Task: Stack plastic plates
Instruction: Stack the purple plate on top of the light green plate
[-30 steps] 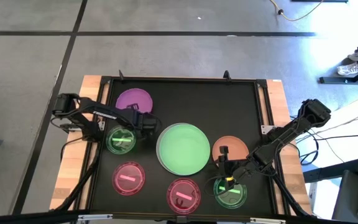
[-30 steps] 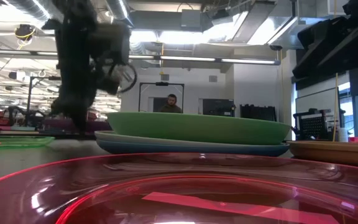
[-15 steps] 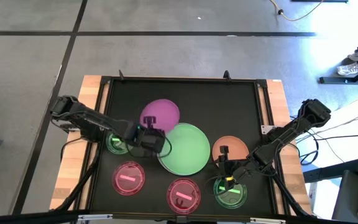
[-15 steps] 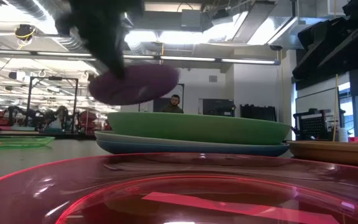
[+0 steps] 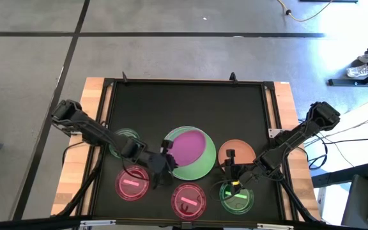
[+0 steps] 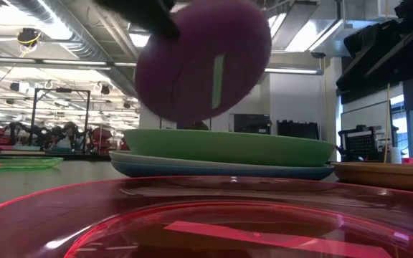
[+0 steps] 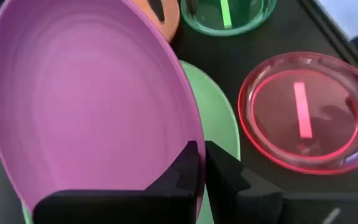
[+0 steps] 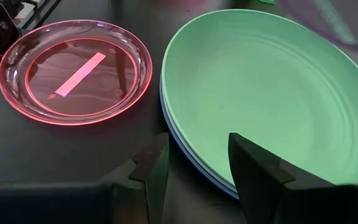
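Note:
My left gripper is lowering the purple plate's free edge (image 5: 201, 144) over the large green plate's open middle (image 8: 281, 96) and should continue until that edge rests inside, then let go.
My left gripper (image 5: 163, 158) is shut on the purple plate (image 5: 188, 143), which hangs tilted over the large green plate (image 5: 200, 163). In the low view the purple plate (image 6: 203, 61) is clear above the green plate (image 6: 228, 147), which lies on a blue plate (image 6: 221, 170). My right gripper (image 5: 230, 167) waits open between the orange plate (image 5: 241, 152) and a small translucent green plate (image 5: 237, 198). In its wrist view the open right gripper (image 8: 201, 171) points at the near rim of the green plate (image 8: 272, 87). My left gripper pinches the purple plate's rim (image 7: 194, 134) between its two fingers, one finger (image 7: 190, 163) on the inner face and the other on the underside. It comes from the table's left side. The plate is lifted clear and steeply tilted above the green plate.
Two small translucent pink plates (image 5: 131, 182) (image 5: 188, 199) lie along the near edge. Another small translucent green plate (image 5: 125, 142) lies at the left, under my left arm. The far half of the black table top (image 5: 190, 102) is bare. A person shows in the room behind.
My left gripper has lifted the purple plate off the table's far left part and carried it right and toward the near edge, until it is over the green plate. The plate has tipped from flat to steeply tilted. My right arm has kept still.

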### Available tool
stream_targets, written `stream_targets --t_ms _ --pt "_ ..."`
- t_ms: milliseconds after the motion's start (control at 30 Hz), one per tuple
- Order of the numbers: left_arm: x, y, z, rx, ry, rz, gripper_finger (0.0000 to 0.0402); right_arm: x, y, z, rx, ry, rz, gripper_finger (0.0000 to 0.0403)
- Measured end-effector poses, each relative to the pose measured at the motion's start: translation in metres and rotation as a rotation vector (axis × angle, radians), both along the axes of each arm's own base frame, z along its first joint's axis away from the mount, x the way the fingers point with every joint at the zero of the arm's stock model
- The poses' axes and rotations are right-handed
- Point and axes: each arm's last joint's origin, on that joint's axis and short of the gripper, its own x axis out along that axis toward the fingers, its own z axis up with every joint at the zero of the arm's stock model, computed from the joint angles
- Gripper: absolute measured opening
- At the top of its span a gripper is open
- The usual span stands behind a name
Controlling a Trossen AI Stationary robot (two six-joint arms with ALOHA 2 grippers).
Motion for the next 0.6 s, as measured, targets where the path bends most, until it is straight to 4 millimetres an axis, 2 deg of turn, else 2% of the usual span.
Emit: stream_targets --t_ms 400,600 --pt "0.02 0.0 -0.049 0.042 0.107 -0.008 0.0012 -0.001 -0.001 -0.001 0.003 0.016 -0.011 0.0154" --pt "0.022 -0.001 -0.057 0.052 0.128 -0.007 0.0012 -0.003 -0.003 -0.004 0.009 0.049 -0.038 0.0154"
